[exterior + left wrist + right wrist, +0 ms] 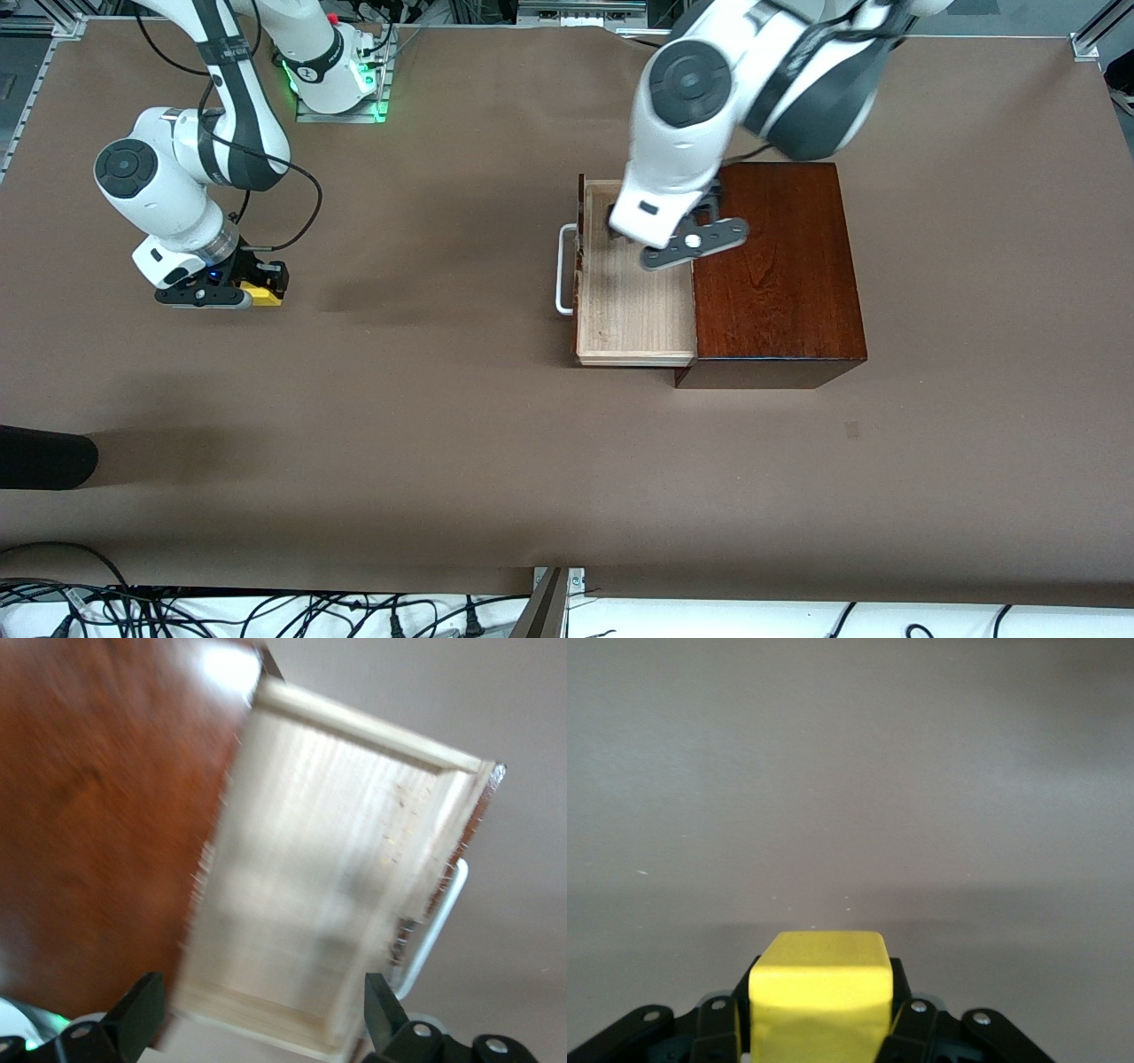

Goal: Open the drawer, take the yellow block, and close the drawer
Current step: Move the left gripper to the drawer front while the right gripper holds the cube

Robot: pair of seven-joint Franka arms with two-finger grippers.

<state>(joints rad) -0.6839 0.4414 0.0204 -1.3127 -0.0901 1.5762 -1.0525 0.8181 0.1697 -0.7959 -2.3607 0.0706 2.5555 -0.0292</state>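
Observation:
The drawer will slide straight in and the mahogany box will stay in place when I push the drawer's handle, because the tray's straight sides run square into the box.
The drawer stands pulled out of the dark mahogany box, and its pale tray shows nothing inside. Its white loop handle faces the right arm's end of the table. My left gripper hangs over the open tray; in the left wrist view the left gripper is open and empty above the drawer, beside the box. My right gripper is low over the bare table toward the right arm's end, shut on the yellow block. The block fills the jaws of the right gripper.
A dark object lies at the table's edge nearer the front camera, toward the right arm's end. Cables run below the table's front edge. The right arm's base with a green light stands at the table's back edge.

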